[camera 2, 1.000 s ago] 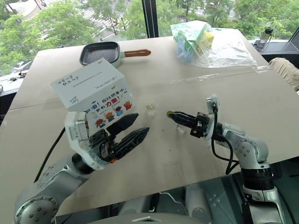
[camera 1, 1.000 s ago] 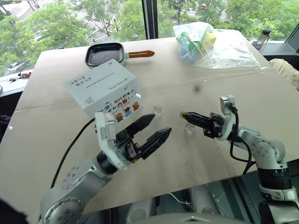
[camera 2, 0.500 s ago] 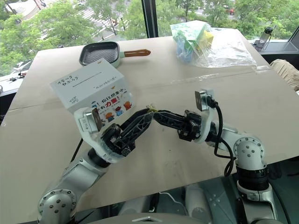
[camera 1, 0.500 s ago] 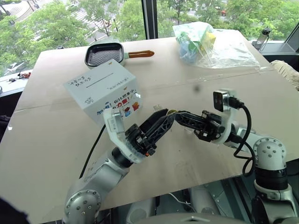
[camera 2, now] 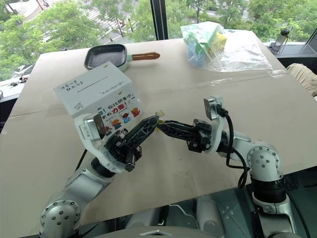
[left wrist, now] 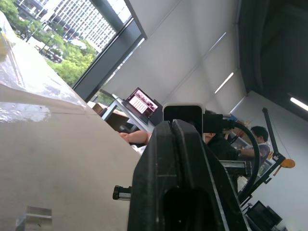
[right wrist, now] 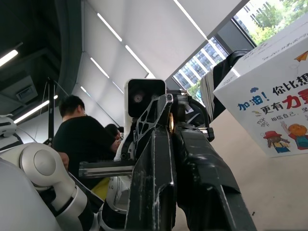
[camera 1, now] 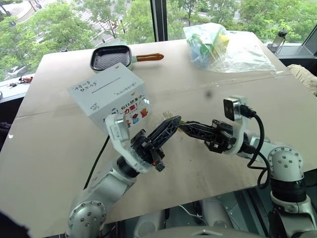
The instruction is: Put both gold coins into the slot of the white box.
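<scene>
My right gripper should open and move away first, because both grippers are pinching the gold coin [camera 1: 182, 123]. My left gripper will then carry the coin to the slot [camera 1: 106, 85].
The white box [camera 1: 106, 96] stands at the left of the table, its thin dark slot [camera 1: 105, 85] on the top face with the handwriting. In front of the box, above the table, my two grippers meet tip to tip. My right gripper [camera 1: 182, 125] is shut on a gold coin [camera 2: 158, 125], which shows as a gold sliver [right wrist: 171, 123] between its fingers. My left gripper [camera 1: 175, 120] points up and to the right. It is shut on the same coin from the other side.
A grey square pan [camera 1: 111, 58] with an orange handle lies behind the box. A clear plastic bag [camera 1: 223, 49] sits at the back right. Small clear plastic pieces [left wrist: 33, 219] lie on the table under the grippers. A person [right wrist: 79, 130] is in the room behind.
My left gripper was wide open a second ago. It has since swung up to the right gripper's tip and shut there. The right gripper drew in to the left and up with the coin.
</scene>
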`<state>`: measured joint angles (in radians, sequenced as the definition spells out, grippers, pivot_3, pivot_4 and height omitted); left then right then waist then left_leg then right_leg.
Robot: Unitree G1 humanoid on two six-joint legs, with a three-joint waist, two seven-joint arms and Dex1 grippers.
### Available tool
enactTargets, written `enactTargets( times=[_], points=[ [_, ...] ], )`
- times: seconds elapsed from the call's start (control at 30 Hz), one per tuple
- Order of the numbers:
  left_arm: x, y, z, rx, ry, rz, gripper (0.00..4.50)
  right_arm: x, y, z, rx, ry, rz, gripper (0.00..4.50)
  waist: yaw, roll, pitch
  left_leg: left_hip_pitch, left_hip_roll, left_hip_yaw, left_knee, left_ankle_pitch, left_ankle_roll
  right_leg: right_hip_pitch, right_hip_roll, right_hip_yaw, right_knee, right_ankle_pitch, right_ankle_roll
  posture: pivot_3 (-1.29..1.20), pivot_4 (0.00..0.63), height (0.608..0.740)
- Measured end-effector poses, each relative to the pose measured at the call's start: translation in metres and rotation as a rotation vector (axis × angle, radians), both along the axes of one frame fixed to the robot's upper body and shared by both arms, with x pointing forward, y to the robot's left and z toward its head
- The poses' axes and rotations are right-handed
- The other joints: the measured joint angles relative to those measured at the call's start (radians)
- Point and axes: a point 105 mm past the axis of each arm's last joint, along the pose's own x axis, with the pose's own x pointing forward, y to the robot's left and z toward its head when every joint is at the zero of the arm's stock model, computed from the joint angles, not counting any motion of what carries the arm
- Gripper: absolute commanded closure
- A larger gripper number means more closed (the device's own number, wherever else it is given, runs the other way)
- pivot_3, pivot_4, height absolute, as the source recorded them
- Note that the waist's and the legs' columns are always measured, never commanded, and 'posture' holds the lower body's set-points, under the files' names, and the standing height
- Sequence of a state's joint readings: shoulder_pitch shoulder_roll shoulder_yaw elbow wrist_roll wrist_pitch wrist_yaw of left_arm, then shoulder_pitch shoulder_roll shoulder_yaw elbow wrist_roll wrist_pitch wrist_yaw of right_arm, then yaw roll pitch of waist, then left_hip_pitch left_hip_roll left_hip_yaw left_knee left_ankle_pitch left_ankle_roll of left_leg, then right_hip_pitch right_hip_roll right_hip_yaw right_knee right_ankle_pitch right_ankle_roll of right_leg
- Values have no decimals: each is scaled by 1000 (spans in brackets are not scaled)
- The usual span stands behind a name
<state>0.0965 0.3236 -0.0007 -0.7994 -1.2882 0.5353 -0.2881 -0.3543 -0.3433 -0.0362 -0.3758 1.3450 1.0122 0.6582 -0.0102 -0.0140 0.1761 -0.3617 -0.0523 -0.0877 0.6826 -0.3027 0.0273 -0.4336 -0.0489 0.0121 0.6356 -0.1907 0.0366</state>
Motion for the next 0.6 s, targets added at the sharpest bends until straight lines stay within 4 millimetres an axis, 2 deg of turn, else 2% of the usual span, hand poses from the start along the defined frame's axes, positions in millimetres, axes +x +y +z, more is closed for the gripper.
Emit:
enactTargets(
  times=[0.37, 0.4, 0.43, 0.47, 0.6],
  points=[
    [-2, 0, -1, 10, 7, -27, 4486, -1, 1, 0, -10, -10, 14, 4500, 0, 0, 0, 0, 0, 0, 0, 0, 0, 0, 0, 0, 0, 0, 0, 0, 150, 721],
    [-2, 0, -1, 7, 10, -28, 4500, -1, 1, 1, -12, -13, 12, 4014, 0, 0, 0, 0, 0, 0, 0, 0, 0, 0, 0, 0, 0, 0, 0, 0, 150, 721],
    [-2, 0, -2, 6, 12, -26, 4500, 0, 2, 0, -14, -16, 10, 3869, 0, 0, 0, 0, 0, 0, 0, 0, 0, 0, 0, 0, 0, 0, 0, 0, 150, 721],
    [-2, 1, -1, 3, 11, -27, 4500, 0, 2, 0, -20, -19, 7, 3536, 0, 0, 0, 0, 0, 0, 0, 0, 0, 0, 0, 0, 0, 0, 0, 0, 150, 721],
    [-2, 3, -3, -16, 31, -20, 4500, 0, 6, 1, -15, -24, 11, 1822, -2, 0, 0, 0, 0, 0, 0, 0, 0, 0, -1, 0, -1, 0, 0, 0, 150, 721]
  ],
)
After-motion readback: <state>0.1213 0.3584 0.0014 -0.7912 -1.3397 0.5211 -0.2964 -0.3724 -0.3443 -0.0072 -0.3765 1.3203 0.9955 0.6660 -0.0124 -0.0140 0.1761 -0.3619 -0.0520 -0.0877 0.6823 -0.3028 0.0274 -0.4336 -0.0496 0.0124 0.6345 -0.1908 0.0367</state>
